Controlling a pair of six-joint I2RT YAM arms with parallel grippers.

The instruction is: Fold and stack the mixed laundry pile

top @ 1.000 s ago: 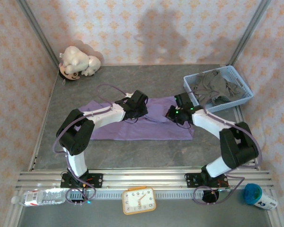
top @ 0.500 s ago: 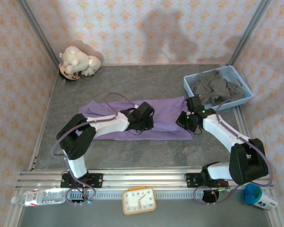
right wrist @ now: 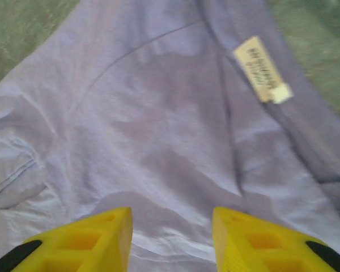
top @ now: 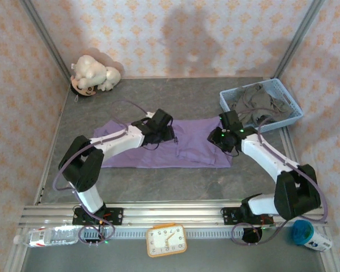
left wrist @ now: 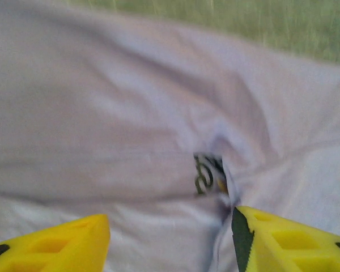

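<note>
The lilac-purple shirt is lying crosswise and its neck label [right wrist: 263,69] is toward the basket, so the robot's right gripper should turn the shirt's collar end to the back wall [top: 178,69] before folding.
The lilac-purple shirt [top: 192,154] lies spread flat across the middle of the grey table. My left gripper [top: 166,136] hovers over its upper middle and my right gripper [top: 219,140] over its right end. In the left wrist view the yellow fingers [left wrist: 59,243] stand apart above the shirt [left wrist: 102,113], close to its small logo [left wrist: 207,173], with nothing between them. In the right wrist view the gripper [right wrist: 171,238] is open over smooth purple cloth [right wrist: 158,130], near a neck label [right wrist: 260,68]. The dark grey-olive shirt [top: 255,105] lies crumpled in the basket.
The light blue lattice basket [top: 293,113] stands at the back right. A white plush toy [top: 93,73] sits in the back left corner. A bottle [top: 48,235], a clock [top: 166,240] and a blue cup [top: 303,232] lie along the near rail.
Both grippers went from shut to open and let go of the purple shirt. The arms rose a little and shifted slightly sideways; the shirt lies flat.
</note>
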